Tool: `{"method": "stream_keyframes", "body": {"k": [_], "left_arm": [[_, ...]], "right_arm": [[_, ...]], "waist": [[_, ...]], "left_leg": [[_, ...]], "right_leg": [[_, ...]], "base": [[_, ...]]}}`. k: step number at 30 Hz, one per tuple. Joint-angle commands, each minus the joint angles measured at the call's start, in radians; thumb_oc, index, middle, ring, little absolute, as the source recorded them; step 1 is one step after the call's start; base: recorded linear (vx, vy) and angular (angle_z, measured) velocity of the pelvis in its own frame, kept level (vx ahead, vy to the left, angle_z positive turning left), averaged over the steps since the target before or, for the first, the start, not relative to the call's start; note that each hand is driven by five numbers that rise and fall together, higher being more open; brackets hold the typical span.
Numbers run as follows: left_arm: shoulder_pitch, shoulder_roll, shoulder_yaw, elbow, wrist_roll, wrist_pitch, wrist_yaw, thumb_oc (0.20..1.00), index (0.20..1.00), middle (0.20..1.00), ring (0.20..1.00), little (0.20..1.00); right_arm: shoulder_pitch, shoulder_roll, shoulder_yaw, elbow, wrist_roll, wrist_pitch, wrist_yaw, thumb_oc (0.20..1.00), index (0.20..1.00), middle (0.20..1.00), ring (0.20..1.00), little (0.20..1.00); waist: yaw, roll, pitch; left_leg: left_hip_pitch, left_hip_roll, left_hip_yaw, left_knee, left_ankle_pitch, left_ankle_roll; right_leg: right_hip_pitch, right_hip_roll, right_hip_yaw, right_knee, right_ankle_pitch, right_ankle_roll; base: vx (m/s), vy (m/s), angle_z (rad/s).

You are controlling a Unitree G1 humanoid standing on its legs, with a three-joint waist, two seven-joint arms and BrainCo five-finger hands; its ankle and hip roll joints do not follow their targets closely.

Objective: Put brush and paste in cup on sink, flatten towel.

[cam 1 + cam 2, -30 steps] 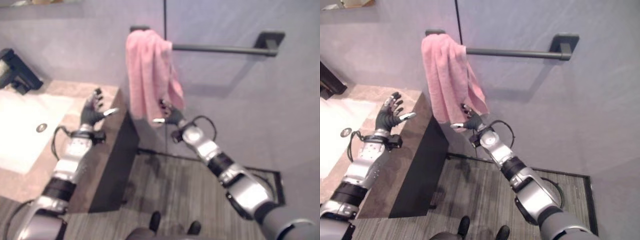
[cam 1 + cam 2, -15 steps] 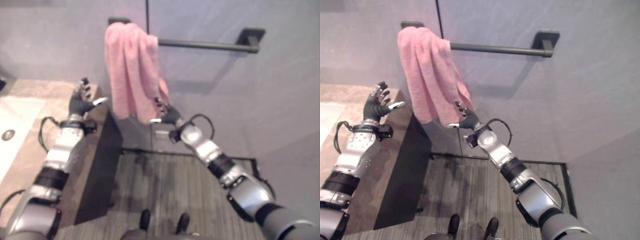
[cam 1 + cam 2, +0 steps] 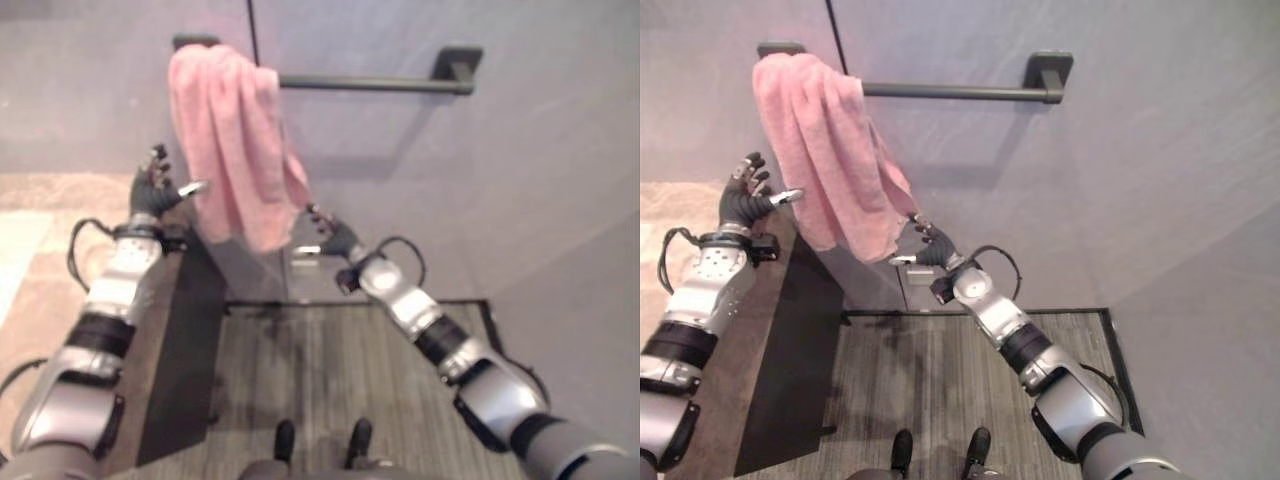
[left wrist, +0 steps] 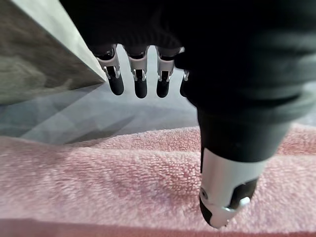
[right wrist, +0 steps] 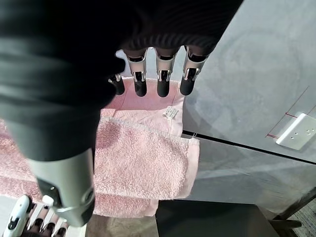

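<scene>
The pink towel (image 3: pixel 235 155) is bunched up in deep folds (image 3: pixel 226 110), so I expect it to spread out over most of the black wall bar when I pull the towel's edges apart.
A pink towel (image 3: pixel 825 150) hangs bunched up at the left end of a black wall bar (image 3: pixel 960 92). My left hand (image 3: pixel 152 190) is raised beside the towel's left edge, open, with its thumb reaching to the cloth; in the left wrist view its straight fingers (image 4: pixel 140 79) stand over the grey wall, and only the thumb over the pink towel (image 4: pixel 123 187). My right hand (image 3: pixel 930 248) is open just below and right of the towel's lower corner; I cannot tell if it touches. In the right wrist view its fingers (image 5: pixel 163 79) point at the hanging towel (image 5: pixel 143 163).
A beige stone counter (image 3: pixel 40 300) with a dark cabinet side (image 3: pixel 790 340) stands at the left below the towel. A white wall socket (image 5: pixel 296 136) sits low on the grey wall. Wood-look floor (image 3: pixel 940 380) lies below, with a dark frame (image 3: pixel 1120 370) at its right.
The camera has turned right, so the whole picture has shifted left. My left hand has come closer to the towel's left edge. My right hand has drifted slightly right of the lower corner.
</scene>
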Motion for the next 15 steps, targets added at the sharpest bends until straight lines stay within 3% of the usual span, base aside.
{"method": "stream_keyframes", "body": {"k": [1, 2, 3, 4, 5, 8, 15], "left_arm": [[-0.161, 0.070, -0.040, 0.079, -0.025, -0.047, 0.010, 0.583, 0.583, 0.583, 0.583, 0.583], [-0.173, 0.073, -0.046, 0.085, -0.029, -0.048, 0.010, 0.561, 0.561, 0.561, 0.561, 0.561], [-0.201, 0.079, -0.056, 0.108, -0.037, -0.049, 0.009, 0.460, 0.460, 0.460, 0.460, 0.460], [-0.214, 0.078, -0.058, 0.121, -0.040, -0.049, 0.011, 0.416, 0.416, 0.416, 0.416, 0.416], [-0.215, 0.078, -0.059, 0.121, -0.041, -0.049, 0.010, 0.416, 0.416, 0.416, 0.416, 0.416], [-0.231, 0.081, -0.064, 0.130, -0.050, -0.055, 0.010, 0.209, 0.209, 0.209, 0.209, 0.209], [-0.235, 0.065, -0.082, 0.103, -0.051, -0.062, 0.017, 0.200, 0.200, 0.200, 0.200, 0.200]], "right_arm": [[-0.037, 0.027, -0.014, -0.069, 0.015, -0.077, -0.003, 1.000, 1.000, 1.000, 1.000, 1.000], [-0.041, 0.028, -0.011, -0.067, 0.018, -0.078, -0.003, 1.000, 1.000, 1.000, 1.000, 1.000], [-0.051, 0.033, -0.005, -0.063, 0.022, -0.080, -0.003, 1.000, 1.000, 1.000, 1.000, 1.000], [-0.056, 0.035, -0.001, -0.060, 0.023, -0.082, -0.005, 1.000, 1.000, 1.000, 1.000, 1.000], [-0.057, 0.035, -0.001, -0.059, 0.023, -0.082, -0.005, 1.000, 1.000, 1.000, 1.000, 1.000], [-0.071, 0.037, 0.005, -0.052, 0.027, -0.088, -0.007, 1.000, 1.000, 1.000, 1.000, 1.000], [-0.125, 0.046, 0.001, -0.036, 0.071, -0.100, -0.026, 1.000, 1.000, 1.000, 1.000, 1.000]], "waist": [[0.022, 0.009, -0.003], [0.021, 0.010, -0.003], [0.021, 0.009, -0.002], [0.021, 0.009, -0.001], [0.021, 0.008, -0.001], [0.024, 0.007, 0.001], [0.036, -0.001, 0.005]], "left_leg": [[0.016, -0.029, 0.033, 0.011, -0.090, 0.082], [0.013, -0.029, 0.036, 0.011, -0.090, 0.082], [0.007, -0.028, 0.039, 0.011, -0.088, 0.081], [0.003, -0.028, 0.040, 0.011, -0.087, 0.081], [0.002, -0.028, 0.041, 0.011, -0.087, 0.081], [-0.007, -0.028, 0.045, 0.011, -0.085, 0.081], [-0.026, -0.031, 0.027, 0.011, -0.079, 0.081]], "right_leg": [[0.079, -0.063, -0.028, -0.002, 0.022, 0.113], [0.075, -0.064, -0.026, -0.002, 0.024, 0.114], [0.066, -0.064, -0.024, -0.002, 0.028, 0.117], [0.061, -0.064, -0.022, -0.002, 0.030, 0.118], [0.060, -0.064, -0.021, -0.002, 0.030, 0.118], [0.051, -0.065, -0.017, -0.002, 0.035, 0.120], [0.041, -0.069, -0.029, -0.002, 0.036, 0.120]], "base": [[0.01, 0.016, -0.13], [0.02, 0.028, -0.14], [0.01, 0.026, -0.13], [0.01, 0.018, -0.12], [0.00, 0.010, -0.14], [0.01, 0.015, -0.10], [0.00, 0.003, 0.02]]}}
